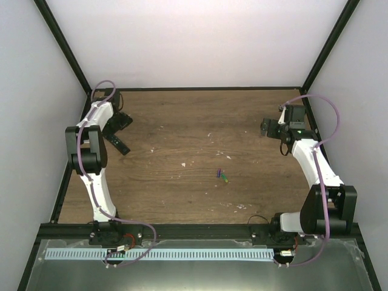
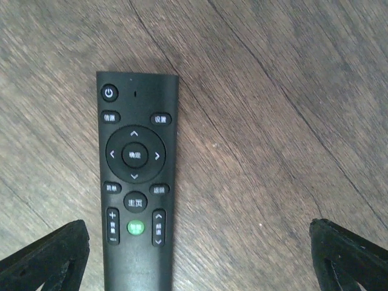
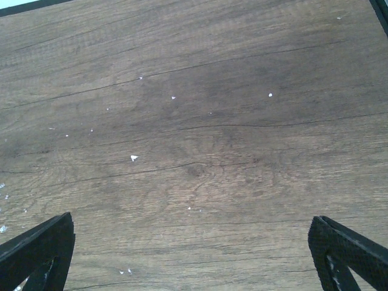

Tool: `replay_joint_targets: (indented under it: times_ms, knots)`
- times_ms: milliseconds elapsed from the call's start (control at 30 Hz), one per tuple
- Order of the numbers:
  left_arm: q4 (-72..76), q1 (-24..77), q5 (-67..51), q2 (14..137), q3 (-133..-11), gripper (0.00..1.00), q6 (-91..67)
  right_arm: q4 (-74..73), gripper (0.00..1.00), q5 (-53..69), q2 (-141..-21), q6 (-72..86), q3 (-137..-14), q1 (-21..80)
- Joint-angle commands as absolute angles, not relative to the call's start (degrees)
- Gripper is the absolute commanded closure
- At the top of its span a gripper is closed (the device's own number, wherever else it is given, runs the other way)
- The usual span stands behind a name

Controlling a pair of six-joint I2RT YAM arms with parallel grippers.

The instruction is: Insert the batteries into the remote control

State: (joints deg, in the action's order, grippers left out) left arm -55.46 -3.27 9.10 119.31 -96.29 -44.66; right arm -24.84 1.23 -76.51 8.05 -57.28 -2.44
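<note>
The remote control's narrow width (image 2: 135,163) is between my left gripper's open fingers, so I should go on going down until the fingers are on either side of its long sides (image 2: 172,197), and then close them.
The remote control (image 2: 136,182) is a slim black bar lying flat on the wooden table with its buttons facing up; in the top view (image 1: 119,144) it sits at the far left. My left gripper (image 2: 197,229) hovers above it, open and empty, with the remote near the left finger (image 2: 54,254). In the top view the left gripper (image 1: 119,124) is just behind the remote. The blue-purple battery (image 1: 218,173) and the green battery (image 1: 225,178) lie together at the table's middle. My right gripper (image 3: 188,225) is open and empty over bare wood at the far right (image 1: 267,128).
Pale specks of debris (image 3: 134,158) are scattered over the wooden table (image 1: 182,194). A black frame post (image 1: 63,45) and rail run along the left edge, another post (image 1: 330,42) on the right. White walls enclose the back and sides.
</note>
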Motion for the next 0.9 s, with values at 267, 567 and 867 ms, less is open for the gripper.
replay_joint_targets:
  times_ms: [267,567,867]
  knots:
    - [-52.00,-6.06,5.36,122.06,-94.75,0.01,-38.34,-25.15,0.00,1.41,-78.27,8.77,-59.23,-2.38]
    - [-51.59,-6.30,6.13,124.33,-94.39,0.01,-37.50,-25.27,0.00,2.52,-79.02,9.40,-59.37,-2.13]
    - [-50.08,-6.59,4.86,124.87,-92.51,0.06,-37.00,-25.71,0.00,2.99,-79.22,9.38,-59.47,-1.59]
